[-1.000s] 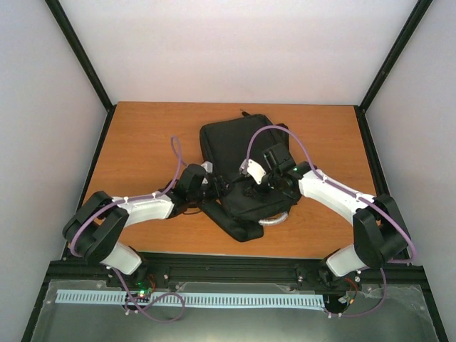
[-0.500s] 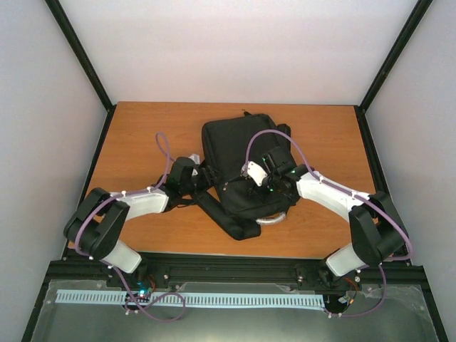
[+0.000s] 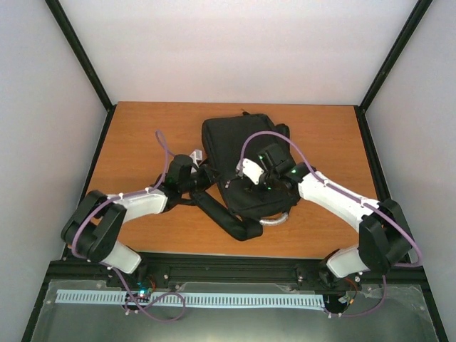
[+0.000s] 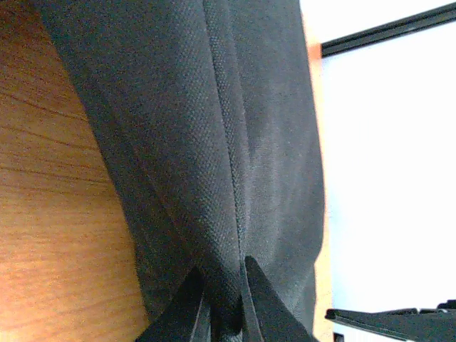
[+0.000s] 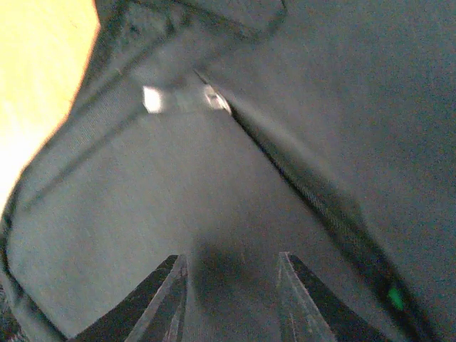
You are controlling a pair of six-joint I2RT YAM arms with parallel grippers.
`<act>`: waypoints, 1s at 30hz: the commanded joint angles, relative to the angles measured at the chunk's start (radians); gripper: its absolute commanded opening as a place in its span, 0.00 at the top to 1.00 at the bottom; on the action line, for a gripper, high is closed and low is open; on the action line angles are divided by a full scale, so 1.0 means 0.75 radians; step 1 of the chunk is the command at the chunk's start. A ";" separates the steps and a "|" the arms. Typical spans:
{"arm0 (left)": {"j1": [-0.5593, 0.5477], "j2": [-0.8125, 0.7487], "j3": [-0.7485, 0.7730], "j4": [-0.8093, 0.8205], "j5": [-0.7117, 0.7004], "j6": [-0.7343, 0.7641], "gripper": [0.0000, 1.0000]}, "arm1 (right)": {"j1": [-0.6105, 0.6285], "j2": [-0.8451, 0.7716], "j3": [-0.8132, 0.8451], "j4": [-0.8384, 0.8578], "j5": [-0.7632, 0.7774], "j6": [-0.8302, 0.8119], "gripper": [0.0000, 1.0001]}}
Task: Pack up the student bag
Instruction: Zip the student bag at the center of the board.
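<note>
My left gripper should hold the bag's edge while my right gripper takes the metal pull [image 5: 216, 99] and pulls the zip closed, because the bag's front zip [image 5: 306, 187] is gaping open.
The student bag [image 3: 231, 142], a large black backpack, lies in the middle of the wooden table [image 3: 135, 135]. My left gripper [image 3: 204, 172] is at the bag's left edge. In the left wrist view it [image 4: 222, 288] is shut, pinching a fold of the bag's black fabric [image 4: 235, 128] beside a seam. My right gripper [image 3: 237, 179] hovers over the bag's front. In the right wrist view it [image 5: 231, 267] is open, with bare fabric [image 5: 142, 214] beneath and nothing between its fingers. A zip line [image 5: 313, 192] with a metal pull [image 5: 214, 96] runs diagonally ahead of it.
A padded shoulder strap [image 3: 229, 221] trails from the bag toward the near edge. The grey curved handle [image 3: 276, 219] lies at the bag's near right. White walls with black posts [image 3: 85, 64] close in the table on three sides.
My left gripper has shut on the bag's fabric at its left edge. The right gripper has shifted slightly left over the bag and its jaws have spread a little.
</note>
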 commanded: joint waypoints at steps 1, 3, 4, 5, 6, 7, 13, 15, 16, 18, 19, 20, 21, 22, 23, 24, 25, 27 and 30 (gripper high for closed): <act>-0.037 -0.168 -0.014 0.004 0.008 0.047 0.99 | 0.126 -0.045 0.104 -0.007 0.094 -0.104 0.64; -0.053 -0.211 -0.018 -0.018 0.007 0.053 0.99 | 0.184 -0.033 0.130 0.008 0.140 -0.125 0.61; -0.061 -0.230 -0.020 -0.028 0.007 0.052 0.99 | 0.210 -0.025 0.140 0.016 0.164 -0.134 0.58; -0.068 -0.250 -0.022 -0.038 0.002 0.051 0.99 | 0.237 -0.014 0.151 0.025 0.191 -0.140 0.57; -0.078 -0.268 -0.025 -0.048 -0.007 0.051 0.99 | 0.259 0.003 0.162 0.033 0.215 -0.145 0.56; -0.083 -0.284 -0.027 -0.058 -0.014 0.051 0.99 | 0.278 0.014 0.172 0.036 0.229 -0.150 0.54; -0.092 -0.350 -0.029 -0.098 -0.035 0.056 0.99 | 0.354 0.055 0.187 0.041 0.227 -0.180 0.46; -0.093 -0.361 -0.028 -0.100 -0.040 0.050 0.99 | 0.371 0.063 0.188 0.056 0.249 -0.175 0.45; -0.094 -0.364 -0.027 -0.099 -0.041 0.044 0.99 | 0.377 0.071 0.188 0.062 0.266 -0.173 0.45; -0.094 -0.371 -0.028 -0.094 -0.040 0.036 0.99 | 0.384 0.078 0.192 0.069 0.282 -0.177 0.45; -0.096 -0.371 -0.026 -0.093 -0.039 0.033 0.99 | 0.388 0.078 0.190 0.076 0.293 -0.175 0.45; -0.098 -0.373 -0.026 -0.094 -0.039 0.033 0.99 | 0.392 0.082 0.189 0.087 0.310 -0.172 0.46; -0.100 -0.375 -0.023 -0.094 -0.040 0.033 0.99 | 0.394 0.086 0.191 0.096 0.338 -0.164 0.46; -0.100 -0.377 -0.023 -0.095 -0.041 0.033 0.99 | 0.396 0.092 0.192 0.106 0.365 -0.158 0.47; -0.102 -0.379 -0.024 -0.094 -0.042 0.035 0.99 | 0.397 0.095 0.194 0.121 0.399 -0.154 0.49; -0.103 -0.377 -0.023 -0.096 -0.044 0.035 0.99 | 0.397 0.094 0.194 0.133 0.421 -0.152 0.51; -0.104 -0.378 -0.024 -0.096 -0.046 0.035 0.99 | 0.398 0.090 0.190 0.148 0.446 -0.146 0.52; -0.105 -0.379 -0.027 -0.100 -0.050 0.035 0.99 | 0.400 0.076 0.188 0.171 0.500 -0.132 0.56; -0.105 -0.379 -0.030 -0.105 -0.056 0.034 0.99 | 0.400 0.038 0.181 0.186 0.532 -0.116 0.68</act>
